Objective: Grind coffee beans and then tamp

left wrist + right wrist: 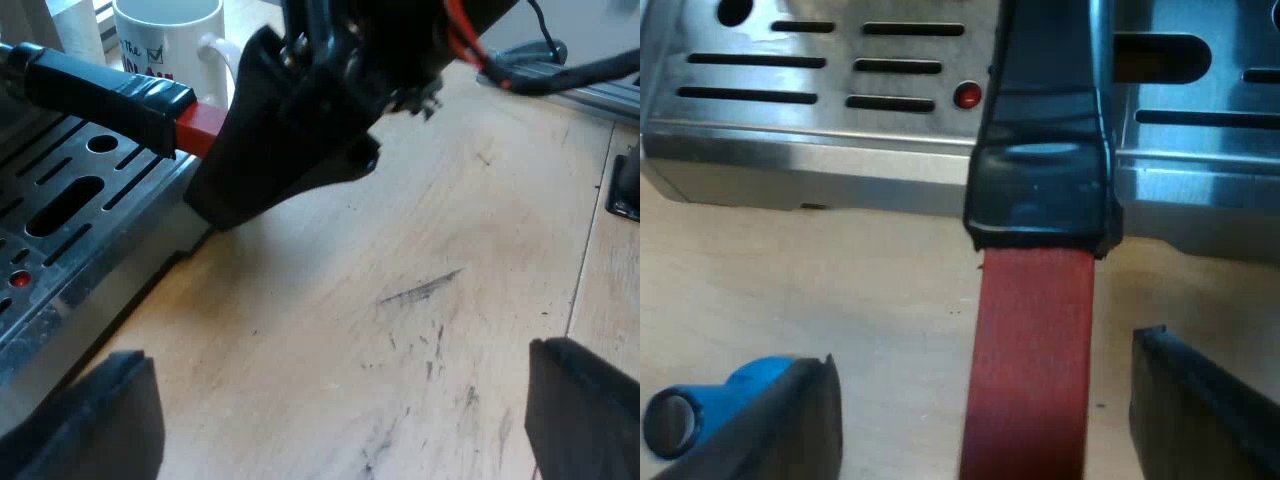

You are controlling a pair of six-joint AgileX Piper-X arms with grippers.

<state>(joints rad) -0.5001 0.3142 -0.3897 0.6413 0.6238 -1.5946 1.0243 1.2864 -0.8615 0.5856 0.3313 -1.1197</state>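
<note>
I see the holder's handle [1043,180] sticking straight out over the drip tray [895,80], so the holder should come off the machine together with it when I pull.
The holder's dark handle [1040,150] juts out over the espresso machine's slotted metal drip tray [790,110] and ends in a red tip [1030,360]. My right gripper [982,410] is open, one finger on each side of the red tip, with gaps to both. A blue cylinder [710,410] lies on the table beside one right finger. From the left wrist view, the right gripper [235,185] hangs at the red end [197,128] of the handle [100,90]. My left gripper [340,420] is open over bare wooden table, holding nothing.
A white mug [170,40] with printed text stands behind the handle, next to the drip tray [70,200]. A small red indicator [967,96] shows in the tray. The wooden tabletop [420,280] carries scuff marks.
</note>
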